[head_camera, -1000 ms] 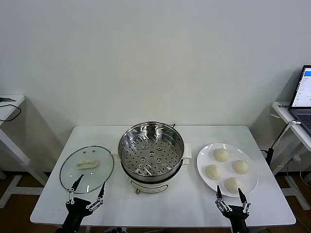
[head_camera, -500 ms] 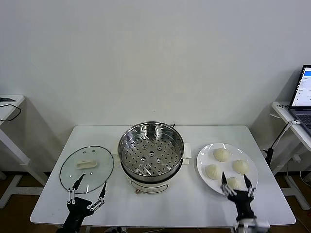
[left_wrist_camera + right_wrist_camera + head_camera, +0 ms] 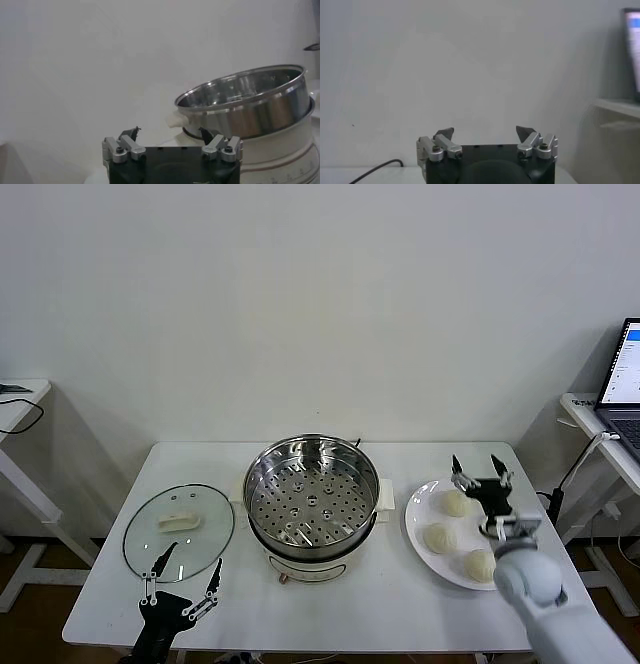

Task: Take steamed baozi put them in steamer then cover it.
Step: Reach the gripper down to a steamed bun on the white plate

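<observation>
I expect another baozi (image 3: 496, 527) to be hidden in the gap in the ring of baozi on the white plate, since my right gripper (image 3: 492, 496) is covering that spot.
The steamer (image 3: 311, 504), a shiny steel pot with a perforated tray, stands mid-table with nothing in it; it also fills the side of the left wrist view as the steamer (image 3: 250, 105). The glass cover (image 3: 178, 532) lies flat to its left. Three baozi show on the white plate (image 3: 414, 524): one (image 3: 455, 503) at the back, one (image 3: 438, 537) in the middle, one (image 3: 480, 564) at the front. My right gripper (image 3: 481, 469) (image 3: 485, 131) hangs open above the plate's far side, holding nothing. My left gripper (image 3: 182, 569) (image 3: 168, 132) stands open by the cover's near edge.
A laptop (image 3: 625, 379) sits on a side table at the far right. Another side table (image 3: 20, 399) stands at the far left. A dark cable (image 3: 375, 170) lies on the table behind the steamer. My right forearm (image 3: 530, 584) covers part of the plate.
My right gripper has risen from the table's front edge and moved away from me over the plate. The left gripper has stayed put.
</observation>
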`<state>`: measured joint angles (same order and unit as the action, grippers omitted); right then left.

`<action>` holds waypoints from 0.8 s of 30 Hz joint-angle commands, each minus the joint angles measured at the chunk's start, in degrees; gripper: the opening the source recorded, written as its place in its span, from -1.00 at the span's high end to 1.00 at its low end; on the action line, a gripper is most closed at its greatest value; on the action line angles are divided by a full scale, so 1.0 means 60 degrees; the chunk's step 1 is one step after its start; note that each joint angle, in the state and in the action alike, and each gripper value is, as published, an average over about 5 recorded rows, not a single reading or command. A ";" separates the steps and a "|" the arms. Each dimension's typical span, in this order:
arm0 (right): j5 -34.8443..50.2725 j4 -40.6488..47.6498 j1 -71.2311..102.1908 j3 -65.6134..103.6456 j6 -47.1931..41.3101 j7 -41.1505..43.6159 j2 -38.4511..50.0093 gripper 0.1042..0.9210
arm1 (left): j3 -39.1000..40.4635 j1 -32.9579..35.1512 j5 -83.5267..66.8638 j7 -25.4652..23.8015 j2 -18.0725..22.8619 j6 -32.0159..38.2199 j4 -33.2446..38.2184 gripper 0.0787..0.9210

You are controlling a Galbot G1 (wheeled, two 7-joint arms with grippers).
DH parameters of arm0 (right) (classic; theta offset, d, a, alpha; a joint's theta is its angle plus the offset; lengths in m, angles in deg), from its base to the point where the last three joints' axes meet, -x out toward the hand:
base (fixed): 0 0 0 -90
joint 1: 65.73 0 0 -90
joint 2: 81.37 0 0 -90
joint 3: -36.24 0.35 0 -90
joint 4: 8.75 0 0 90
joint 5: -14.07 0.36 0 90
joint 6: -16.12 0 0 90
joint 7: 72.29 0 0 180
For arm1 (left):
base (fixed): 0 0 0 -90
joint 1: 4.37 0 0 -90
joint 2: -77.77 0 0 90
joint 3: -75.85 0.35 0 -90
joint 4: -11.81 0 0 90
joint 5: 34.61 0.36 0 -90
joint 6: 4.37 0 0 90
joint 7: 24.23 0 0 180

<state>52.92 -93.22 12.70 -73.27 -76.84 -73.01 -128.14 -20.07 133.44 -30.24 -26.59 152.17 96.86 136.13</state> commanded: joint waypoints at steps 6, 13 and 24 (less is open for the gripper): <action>-0.2408 0.3370 -0.5574 -0.4958 -0.1400 0.8211 0.2174 -0.76 | -0.0028 0.0041 0.0030 0.0046 0.0072 -0.0040 0.0028 -0.77; -0.5887 0.4763 -0.7626 -0.6390 -0.0170 1.2019 0.1516 -0.76 | -0.0098 0.0113 0.0079 0.0057 0.0226 -0.0052 0.0027 -0.77; -0.8788 0.6289 -0.8427 -0.6981 0.0767 1.3038 -0.0142 -0.76 | -0.0213 0.0361 0.0208 0.0104 0.0415 -0.0007 0.0166 -0.77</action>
<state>16.10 -64.18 -29.19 -108.41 -75.47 -7.68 -124.36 -21.16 135.05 -29.22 -26.02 154.28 96.70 136.91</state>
